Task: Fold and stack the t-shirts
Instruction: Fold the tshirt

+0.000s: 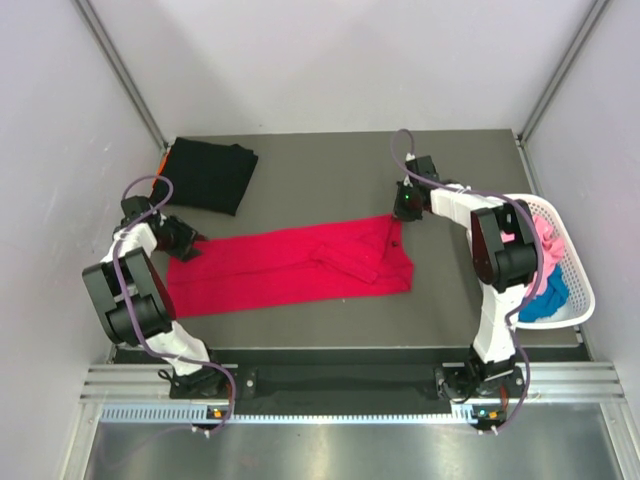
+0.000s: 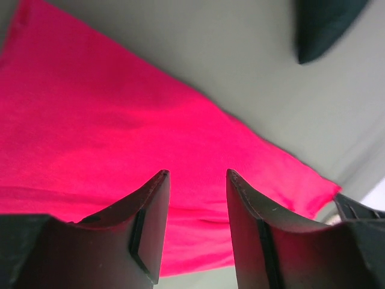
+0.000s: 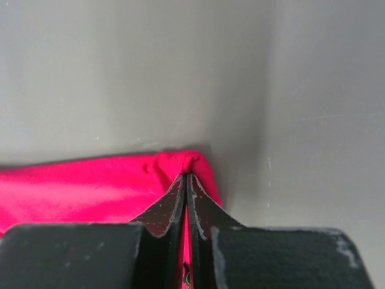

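Observation:
The red t-shirt's end (image 1: 184, 284) under my left gripper is near the wall, so next my right gripper pulls the t-shirt's other end (image 1: 402, 268) outward and a little to the right first.
A bright red t-shirt (image 1: 290, 265) lies folded into a long band across the middle of the table. My right gripper (image 1: 402, 214) is at the band's far right corner. In the right wrist view the gripper (image 3: 185, 174) is shut on a pinched ridge of the red cloth (image 3: 90, 186). My left gripper (image 1: 192, 246) hovers at the band's left end. In the left wrist view its jaws (image 2: 197, 174) stand apart with nothing between them, and the red cloth (image 2: 120, 120) lies below. A folded black t-shirt (image 1: 210, 175) rests at the back left, over an orange one (image 1: 163, 160).
A white lattice basket (image 1: 585, 285) stands at the right edge, close to the right arm, holding a pink t-shirt (image 1: 545, 240) and a blue one (image 1: 548, 295). The black t-shirt's corner (image 2: 325, 24) shows at the top of the left wrist view. Walls close in on three sides.

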`<state>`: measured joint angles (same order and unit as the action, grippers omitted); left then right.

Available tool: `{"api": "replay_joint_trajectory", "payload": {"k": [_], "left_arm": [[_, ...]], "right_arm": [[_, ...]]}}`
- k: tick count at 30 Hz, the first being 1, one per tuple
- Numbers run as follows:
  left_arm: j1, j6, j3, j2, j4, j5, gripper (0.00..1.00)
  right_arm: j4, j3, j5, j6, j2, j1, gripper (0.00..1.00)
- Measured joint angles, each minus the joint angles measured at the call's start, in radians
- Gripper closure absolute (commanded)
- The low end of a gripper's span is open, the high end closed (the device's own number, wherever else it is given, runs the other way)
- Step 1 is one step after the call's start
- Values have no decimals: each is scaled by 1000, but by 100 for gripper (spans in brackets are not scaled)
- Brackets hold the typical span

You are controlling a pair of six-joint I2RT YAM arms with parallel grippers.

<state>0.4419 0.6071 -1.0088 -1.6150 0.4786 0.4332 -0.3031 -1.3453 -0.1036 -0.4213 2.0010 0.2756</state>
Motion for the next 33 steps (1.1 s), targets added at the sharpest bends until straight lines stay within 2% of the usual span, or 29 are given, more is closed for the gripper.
{"api": "replay_joint_trajectory", "payload": {"k": [8,17,21,24,25,27,33], "left_arm": [[0,-18,3,-111,-8,-131,52],[0,12,-1,-105,-12,-168,52],[-1,10,-15,-88,1,-225,52],[-7,-1,-44,-52,14,-241,52],[-15,-4,-55,-31,14,-241,51],[-47,-10,-71,19,6,-226,50],[-180,-11,-56,119,-32,-45,52]], "right_arm": [[-5,-5,15,2,3,-3,100],[-35,-65,7,18,40,-13,100],[-49,-96,7,37,56,-13,100],[-56,-116,-2,52,67,-18,93],[-56,-116,-5,55,67,-19,87],[-56,-117,-23,63,67,-21,84],[-102,-182,-63,100,66,-37,77]]}}
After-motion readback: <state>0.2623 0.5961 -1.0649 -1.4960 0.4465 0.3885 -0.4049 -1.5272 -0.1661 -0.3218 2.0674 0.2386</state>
